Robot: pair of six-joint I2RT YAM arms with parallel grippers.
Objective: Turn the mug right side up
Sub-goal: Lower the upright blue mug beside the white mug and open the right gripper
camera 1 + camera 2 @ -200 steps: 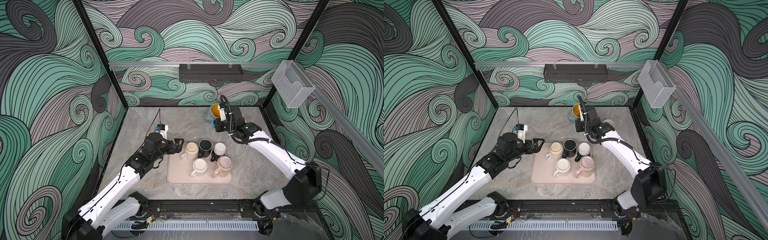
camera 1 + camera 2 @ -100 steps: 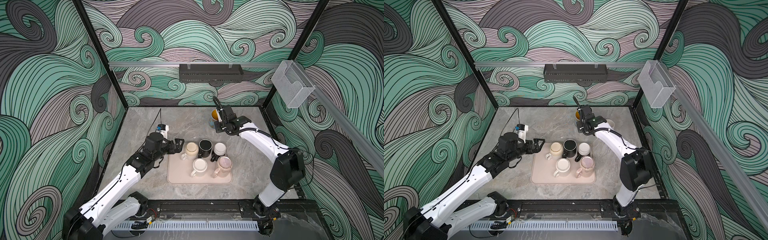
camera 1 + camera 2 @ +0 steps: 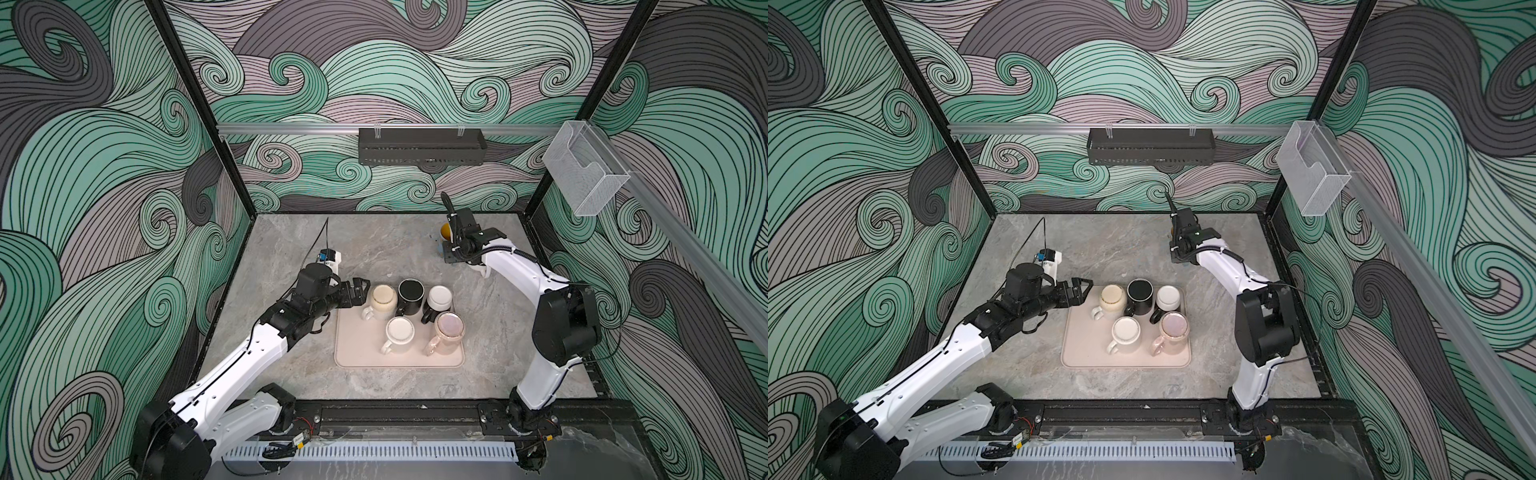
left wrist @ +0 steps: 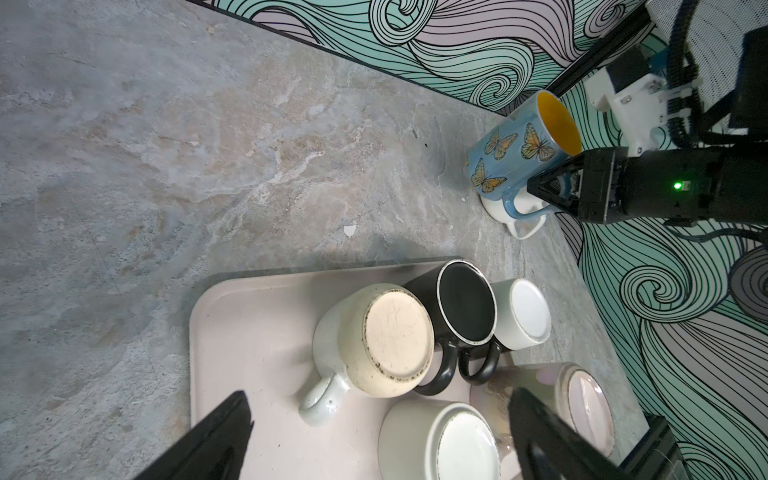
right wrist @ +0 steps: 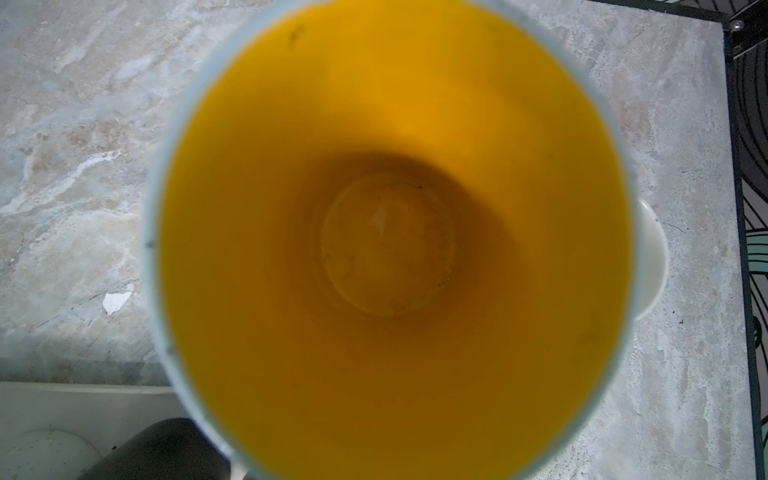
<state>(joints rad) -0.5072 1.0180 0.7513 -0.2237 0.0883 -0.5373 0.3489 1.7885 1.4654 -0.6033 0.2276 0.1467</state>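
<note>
I should keep lowering the blue mug with its opening (image 4: 560, 121) facing up, its handle in my right gripper, until the mug's bottom stands beside the white cup (image 4: 495, 209), then let go.
The mug (image 4: 519, 145) is blue with orange butterflies and a yellow inside. It stands tilted, mouth up, near the table's back right corner. My right gripper (image 4: 540, 187) is shut on its handle. In a top view only its yellow mouth (image 3: 445, 231) shows beside my right gripper (image 3: 449, 249). Its inside (image 5: 390, 232) fills the right wrist view, hiding the jaws. I cannot tell whether its base touches the table. My left gripper (image 3: 361, 286) hangs open and empty at the left edge of the pink tray (image 3: 353, 353).
On the tray stand a cream mug (image 3: 383, 297), a white mug (image 3: 440, 297), another white mug (image 3: 399, 330) and a pink mug (image 3: 449, 326), all bottom up, and a black mug (image 3: 411, 291) mouth up. A white cup (image 4: 523, 212) lies behind the butterfly mug.
The right arm has come down, its elbow swinging inward and toward the back. The mug has turned further mouth-up and shifted slightly right. The left arm has moved slightly to the right.
</note>
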